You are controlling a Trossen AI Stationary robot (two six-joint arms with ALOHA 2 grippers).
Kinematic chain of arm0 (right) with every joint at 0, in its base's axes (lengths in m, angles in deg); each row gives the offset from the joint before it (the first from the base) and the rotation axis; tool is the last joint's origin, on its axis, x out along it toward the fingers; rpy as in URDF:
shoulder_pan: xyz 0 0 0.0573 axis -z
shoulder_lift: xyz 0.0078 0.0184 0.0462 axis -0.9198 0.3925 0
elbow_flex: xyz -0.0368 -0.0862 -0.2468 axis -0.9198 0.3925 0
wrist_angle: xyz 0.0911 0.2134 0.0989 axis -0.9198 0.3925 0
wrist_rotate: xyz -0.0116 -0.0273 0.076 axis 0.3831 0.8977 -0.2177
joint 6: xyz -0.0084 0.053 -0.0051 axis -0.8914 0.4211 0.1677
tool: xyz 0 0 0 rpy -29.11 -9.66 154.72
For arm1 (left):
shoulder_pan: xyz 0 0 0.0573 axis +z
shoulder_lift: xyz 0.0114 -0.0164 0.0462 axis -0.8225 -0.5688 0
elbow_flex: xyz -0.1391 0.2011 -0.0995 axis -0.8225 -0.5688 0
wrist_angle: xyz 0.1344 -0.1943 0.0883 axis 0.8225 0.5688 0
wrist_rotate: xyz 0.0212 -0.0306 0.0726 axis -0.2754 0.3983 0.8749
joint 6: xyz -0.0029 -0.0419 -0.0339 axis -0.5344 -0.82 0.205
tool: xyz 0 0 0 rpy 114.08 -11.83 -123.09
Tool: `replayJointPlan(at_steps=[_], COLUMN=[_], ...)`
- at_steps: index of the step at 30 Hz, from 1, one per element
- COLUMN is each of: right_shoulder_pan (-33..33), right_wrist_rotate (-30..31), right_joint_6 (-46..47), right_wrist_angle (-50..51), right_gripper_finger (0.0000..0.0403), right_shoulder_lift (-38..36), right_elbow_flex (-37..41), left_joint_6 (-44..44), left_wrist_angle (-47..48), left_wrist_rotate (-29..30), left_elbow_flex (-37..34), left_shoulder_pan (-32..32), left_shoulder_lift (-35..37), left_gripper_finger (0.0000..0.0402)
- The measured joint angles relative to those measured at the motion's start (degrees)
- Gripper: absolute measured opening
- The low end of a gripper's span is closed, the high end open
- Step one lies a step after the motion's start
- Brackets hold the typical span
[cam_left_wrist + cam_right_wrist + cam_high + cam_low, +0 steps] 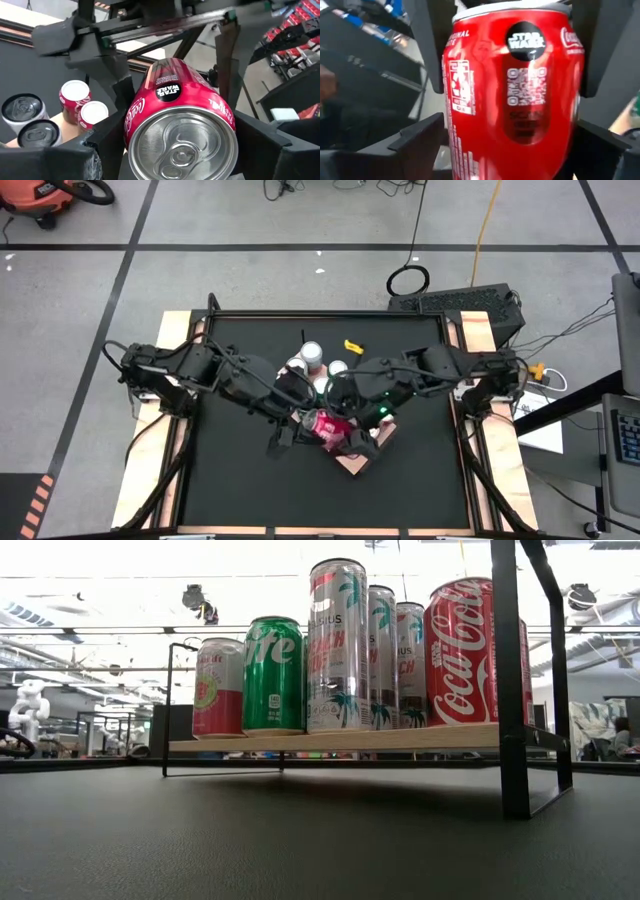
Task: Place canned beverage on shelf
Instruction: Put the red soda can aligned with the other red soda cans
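Observation:
The can's silver top (183, 144) faces my left gripper, so next my right gripper takes the can and turns it upright before my left gripper takes the can's side (517, 117).
A red canned beverage (180, 115) with a black round label hangs in the air over the table's middle (325, 425), and my left gripper (180, 142) is shut on it. From the table's right side my right gripper (510, 147) stands open, one finger on either side of the can's lower half (515, 115); a pale gap shows beside one finger. Below them is the shelf (362, 462), a tan board on black rods (350, 738). Several cans (338, 645) stand upright on it. Neither gripper shows in the low view. My left gripper pinches the can's side wall near its top end (132, 125) between its two fingers (107, 147), one on each opposite side. The fingers come from the table's left, slanting down. The can is lifted clear, its silver top tipped toward the left arm.
A small yellow tag sticks out from my right arm, above the black table. The shelf's black corner rods (507, 680) rise above the board. The standing cans (75, 95) crowd the shelf's far part, and bare board shows near its front corner (350, 465).

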Motion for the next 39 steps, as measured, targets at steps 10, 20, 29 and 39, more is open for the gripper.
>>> replayJointPlan(at_steps=[10,20,29,39], right_shoulder_pan=[1.8,2.8,3.2,2.1], right_wrist_rotate=[-3.3,-3.3,-3.2,1.7], right_joint_6=[-3.7,-6.2,-8.1,-9.1], right_wrist_angle=[-0.4,-0.1,0.1,2.2], right_gripper_finger=[0.0315,0.0264,0.0275,0.0273], right_shoulder_lift=[0.8,0.8,-0.7,-6.4], right_elbow_flex=[0.0,0.0,0.0,0.0], left_joint_6=[2.7,2.5,1.3,-0.7], left_wrist_angle=[0.0,0.6,-1.4,-2.2], left_wrist_rotate=[-0.3,1.4,5.0,20.4], left_elbow_flex=[0.0,0.0,0.0,0.0], left_shoulder_pan=[1.1,1.5,1.6,0.3], left_shoulder_lift=[0.0,0.0,1.7,10.3], left_gripper_finger=[0.0288,0.0304,0.0394,0.039])
